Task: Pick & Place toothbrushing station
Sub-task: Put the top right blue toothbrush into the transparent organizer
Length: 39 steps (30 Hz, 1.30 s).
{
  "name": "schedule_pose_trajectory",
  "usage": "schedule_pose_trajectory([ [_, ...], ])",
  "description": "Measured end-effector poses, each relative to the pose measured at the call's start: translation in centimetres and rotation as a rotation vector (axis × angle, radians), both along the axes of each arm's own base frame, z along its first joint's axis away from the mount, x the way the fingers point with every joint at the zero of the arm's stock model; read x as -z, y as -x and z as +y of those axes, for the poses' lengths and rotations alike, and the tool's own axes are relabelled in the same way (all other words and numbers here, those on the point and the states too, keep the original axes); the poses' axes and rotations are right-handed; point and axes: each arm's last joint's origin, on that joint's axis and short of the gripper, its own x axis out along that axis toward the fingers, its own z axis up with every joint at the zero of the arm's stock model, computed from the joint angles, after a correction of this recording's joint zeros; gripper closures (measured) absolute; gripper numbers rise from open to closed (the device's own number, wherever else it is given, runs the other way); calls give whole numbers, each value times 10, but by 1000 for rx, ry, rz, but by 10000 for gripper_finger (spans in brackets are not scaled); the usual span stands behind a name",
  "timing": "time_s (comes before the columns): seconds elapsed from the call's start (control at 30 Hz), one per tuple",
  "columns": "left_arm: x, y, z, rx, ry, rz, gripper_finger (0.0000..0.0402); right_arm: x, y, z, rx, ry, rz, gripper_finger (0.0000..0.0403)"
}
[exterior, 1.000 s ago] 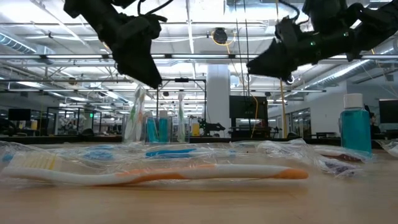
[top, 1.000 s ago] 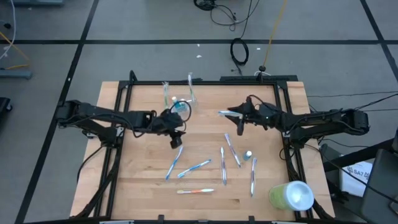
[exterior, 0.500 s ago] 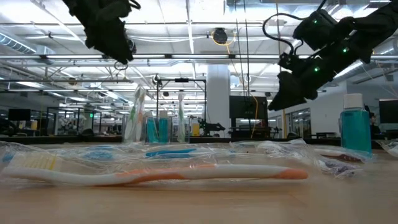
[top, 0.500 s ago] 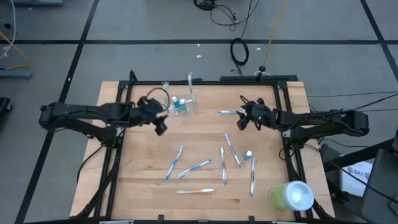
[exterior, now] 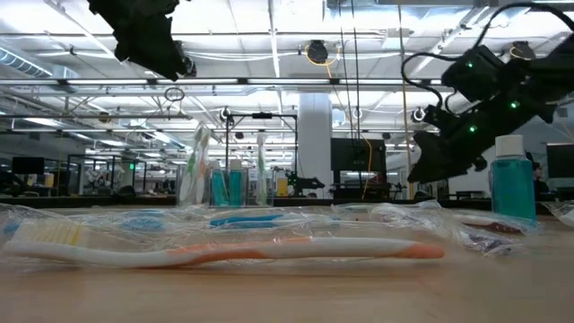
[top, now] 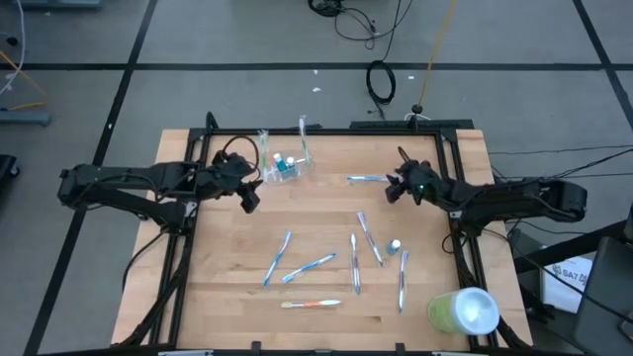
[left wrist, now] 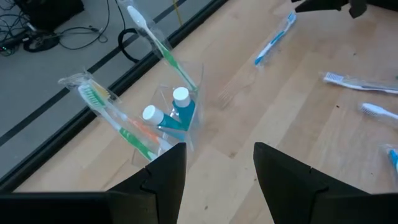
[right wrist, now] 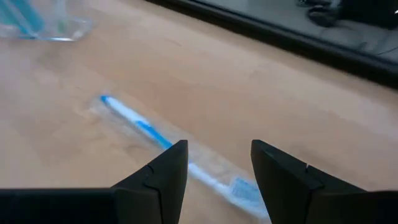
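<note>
Next, I lift my right gripper and come down steeper over the neck (right wrist: 208, 177), because the blue toothbrush lies slanted across that gripper's opening with its head (right wrist: 247, 191) by one fingertip.
The clear cup (top: 285, 166) stands upright at the far left-centre of the table. It holds two wrapped green toothbrushes (left wrist: 157, 45) and two white-capped blue tubes (left wrist: 179, 99). My left gripper (top: 249, 198) hovers open, high above the table, left of and nearer than the cup (left wrist: 177, 118). My right gripper (top: 394, 191) is open and low over the table. Its fingers point at a wrapped blue toothbrush (right wrist: 152, 132) lying flat at the far centre (top: 364, 179), without touching it.
Several wrapped toothbrushes lie scattered over the near half of the table (top: 309, 267), an orange one (exterior: 224, 251) nearest the front edge. A small tube (top: 395, 245) stands among them. A lime-green cylinder (top: 463, 311) stands at the near right corner.
My left gripper has risen and drawn back from beside the cup toward the table's left edge, still open. My right gripper has sunk toward the table and shifted a little toward the right edge, near the blue toothbrush. No object has moved.
</note>
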Motion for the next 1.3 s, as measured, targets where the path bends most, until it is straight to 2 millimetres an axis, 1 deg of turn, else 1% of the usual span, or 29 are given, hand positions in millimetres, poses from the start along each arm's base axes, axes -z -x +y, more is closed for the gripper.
schedule_pose_trajectory([
  [0.1, 0, 0, 0, 0, 0, 0, 206, 5, 5, 0, -37, -16, -52, 234],
  [0.33, 0, 0, 0, -9, -6, -2, 206, 16, 13, 3, -47, -21, 8, 234],
  [0.67, -1, 0, 0, -11, -6, -8, 206, 27, 20, 7, -19, -75, 7, 234],
  [0.83, -1, 0, 0, -11, -6, -8, 206, 30, 18, 7, -59, -98, 12, 234],
  [1.1, -1, 0, 0, -8, -9, -7, 206, 26, 8, 6, -164, 40, 14, 234],
  [1.3, -1, 0, 0, -6, -12, -5, 206, 33, 9, 4, -176, 55, 83, 234],
])
